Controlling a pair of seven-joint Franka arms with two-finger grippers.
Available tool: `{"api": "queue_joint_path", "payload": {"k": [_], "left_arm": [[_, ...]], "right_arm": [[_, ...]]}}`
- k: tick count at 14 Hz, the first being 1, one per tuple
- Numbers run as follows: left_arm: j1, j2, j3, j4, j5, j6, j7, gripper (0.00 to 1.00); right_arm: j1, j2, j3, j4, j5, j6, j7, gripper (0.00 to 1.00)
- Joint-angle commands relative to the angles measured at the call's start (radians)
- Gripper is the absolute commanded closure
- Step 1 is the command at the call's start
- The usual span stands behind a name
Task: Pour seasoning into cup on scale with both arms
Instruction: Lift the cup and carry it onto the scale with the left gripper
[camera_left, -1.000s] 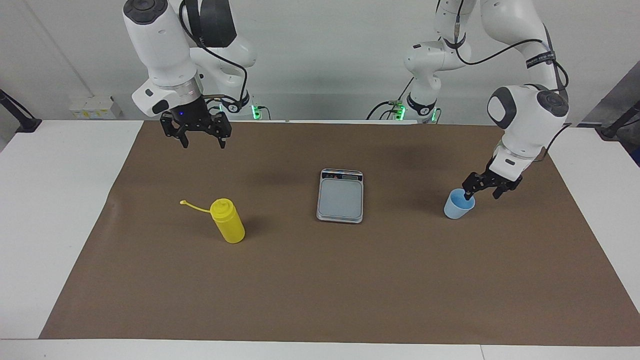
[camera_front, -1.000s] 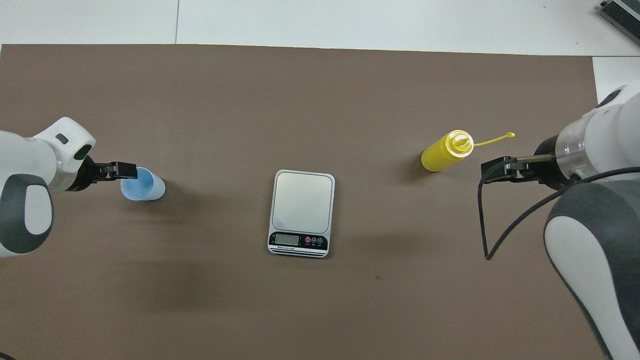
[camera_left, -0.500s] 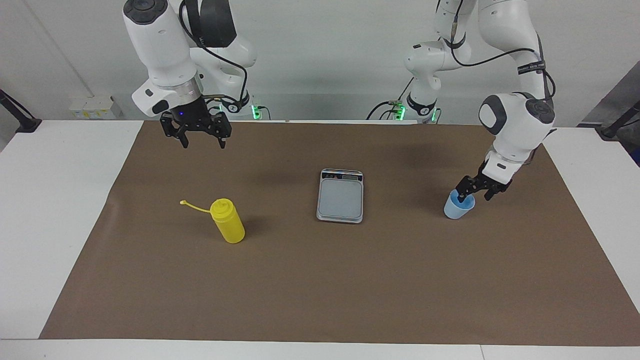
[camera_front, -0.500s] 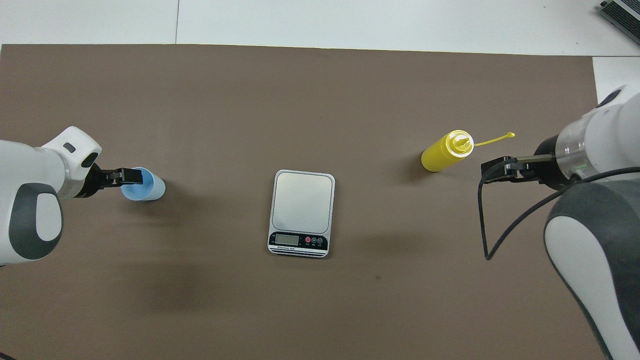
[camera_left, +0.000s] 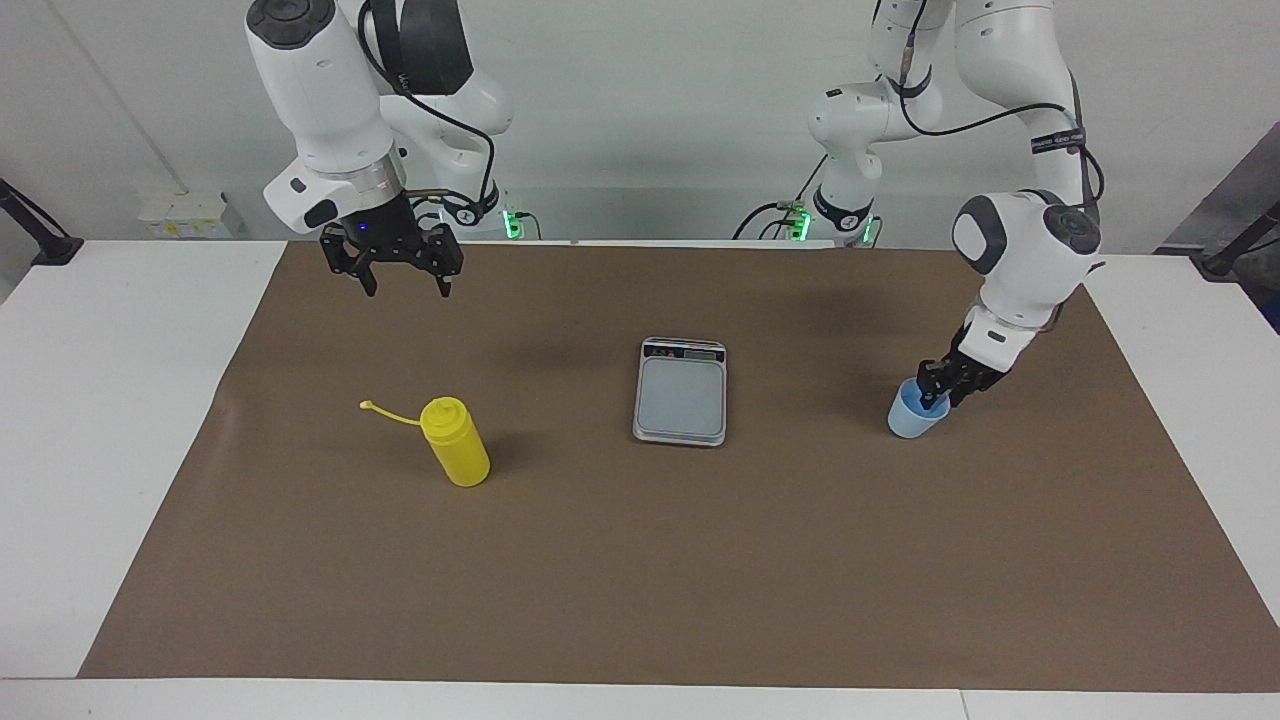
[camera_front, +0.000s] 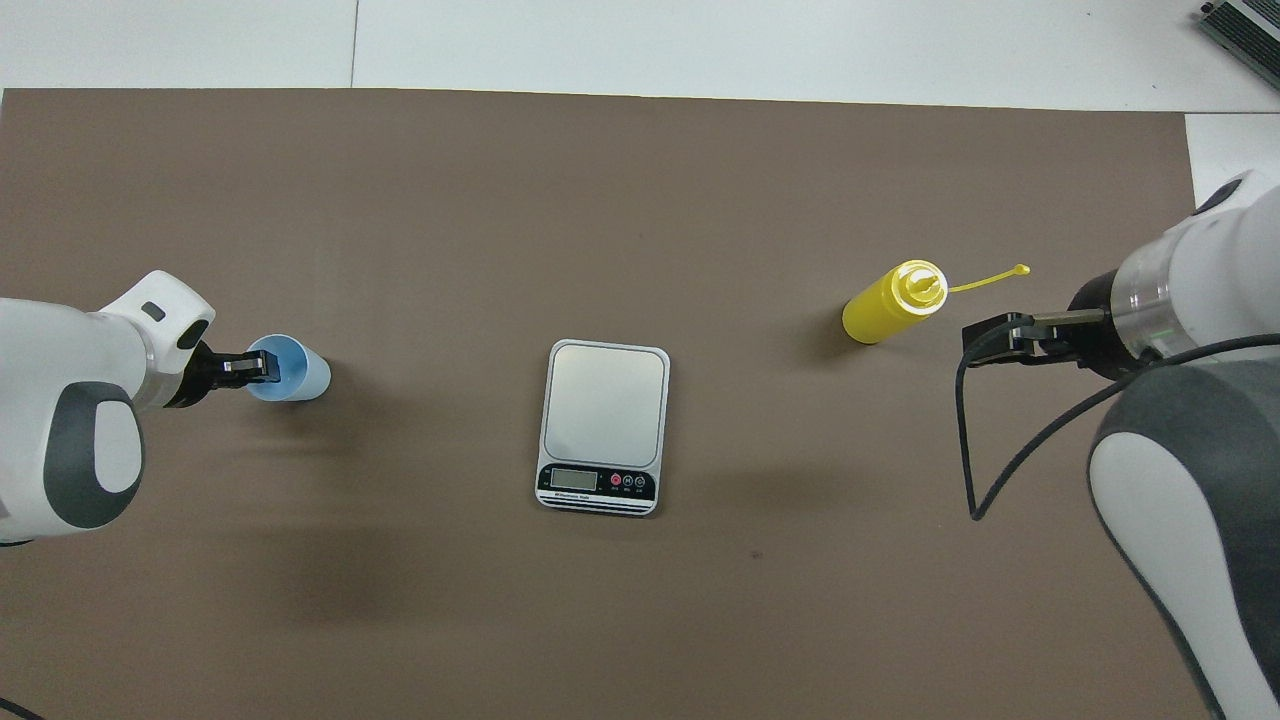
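The strap (camera_front: 991, 277) sticks straight out from the bottle's neck (camera_front: 947, 288), so it will come along, still sticking out, when the robot carries the yellow seasoning bottle.
The light blue cup (camera_left: 908, 418) stands upright on the mat toward the left arm's end of the table, also in the overhead view (camera_front: 300, 370). My left gripper (camera_left: 947, 386) (camera_front: 258, 368) is closing on the cup's rim, one finger inside and one outside. The yellow seasoning bottle (camera_left: 456, 443) (camera_front: 888, 306) stands upright toward the right arm's end, its strap hanging out sideways. My right gripper (camera_left: 407, 283) (camera_front: 990, 338) is open and empty, waiting in the air over the mat, apart from the bottle. The silver scale (camera_left: 681, 395) (camera_front: 606, 405) lies mid-table, bare, its display edge toward the robots.
A brown mat (camera_left: 700, 580) (camera_front: 600, 200) covers most of the white table (camera_left: 90, 400). A grey device (camera_front: 1245, 30) shows at the table's corner farthest from the robots, at the right arm's end.
My left gripper has moved in onto the cup's rim and its fingers have begun to close. The cup, bottle, scale and right arm have not moved.
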Motion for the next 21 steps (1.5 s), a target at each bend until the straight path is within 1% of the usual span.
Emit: {"api": "queue_joint_path", "payload": {"k": [1,3,5,8,9,11,14,18,21], "left_arm": [[-0.005,0.0,0.001,-0.005,-0.015,0.021,-0.004,1.0],[-0.005,0.011,-0.001,0.033,-0.015,-0.01,-0.006,1.0],[-0.008,0.009,-0.001,0.107,-0.015,-0.1,-0.007,1.0],[-0.031,0.0,-0.001,0.245,-0.015,-0.279,-0.021,1.0],[-0.054,-0.008,-0.001,0.258,-0.015,-0.298,-0.048,1.0],[-0.124,-0.029,-0.001,0.259,-0.015,-0.298,-0.142,1.0],[-0.261,-0.031,-0.003,0.268,-0.007,-0.294,-0.281,1.0],[-0.46,-0.016,-0.003,0.267,-0.004,-0.205,-0.479,1.0],[-0.559,0.007,-0.003,0.261,-0.004,-0.131,-0.541,1.0]], "right_arm": [[-0.01,-0.023,0.003,-0.024,0.016,0.009,-0.004,0.0],[-0.01,-0.023,0.003,-0.024,0.017,0.009,-0.004,0.0],[-0.01,-0.023,0.003,-0.025,0.017,0.009,-0.006,0.0],[-0.01,-0.023,0.003,-0.024,0.017,0.009,-0.009,0.0],[-0.01,-0.023,0.003,-0.025,0.017,0.009,-0.011,0.0],[-0.01,-0.023,0.003,-0.025,0.017,0.009,-0.011,0.0],[-0.01,-0.023,0.003,-0.024,0.017,0.009,-0.012,0.0],[-0.01,-0.023,0.003,-0.025,0.017,0.009,-0.015,0.0],[-0.015,-0.025,0.003,-0.037,0.017,0.024,-0.104,0.0]]}}
